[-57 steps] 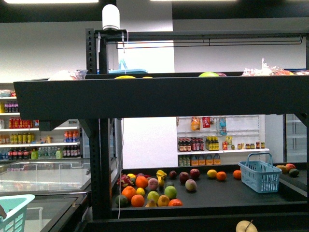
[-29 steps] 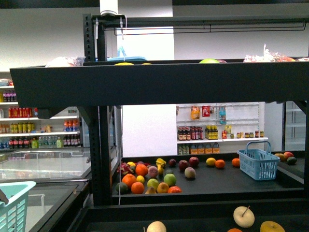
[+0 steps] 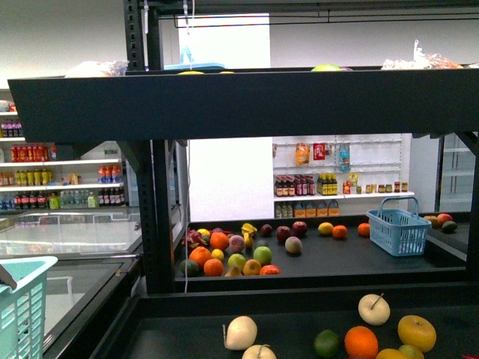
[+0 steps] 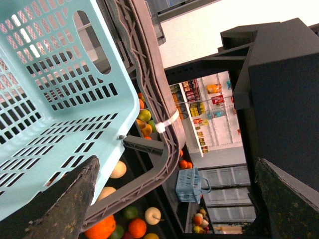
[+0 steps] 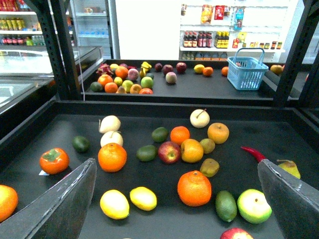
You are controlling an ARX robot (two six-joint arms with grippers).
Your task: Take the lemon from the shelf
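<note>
My gripper will carry the pale blue basket (image 3: pixel 23 310) hanging open side up, because the grey handle (image 4: pixel 151 64) stands arched and is joined at the basket's rim.
Two bright yellow oval fruits lie side by side on the near deck of the black shelf (image 5: pixel 279 132): a lemon (image 5: pixel 143 198) and a second one (image 5: pixel 114 204). My right gripper (image 5: pixel 175 164) is open and empty above this deck, and both lemons lie between its fingers, toward the left one. My left gripper (image 4: pixel 177 160) is open. A pale blue basket (image 4: pixel 60 89) fills its view, and the basket's grey handle (image 4: pixel 164 164) crosses the gap between the fingers. In the front view the shelf (image 3: pixel 239 105) shows, but neither gripper nor the lemons.
Oranges (image 5: pixel 194 188), a red apple (image 5: pixel 169 152), limes, a cream apple (image 5: pixel 199 118) and a red chili (image 5: pixel 254 153) lie around the lemons. A blue basket (image 5: pixel 247 71) and a fruit pile (image 5: pixel 124 79) sit on the far deck. Upright posts (image 5: pixel 60 45) flank the deck. A freezer (image 3: pixel 67 254) stands at left.
The front view has tipped downward. The rack has slid up in the picture, and the near deck with its apples and orange has come into view at the bottom.
</note>
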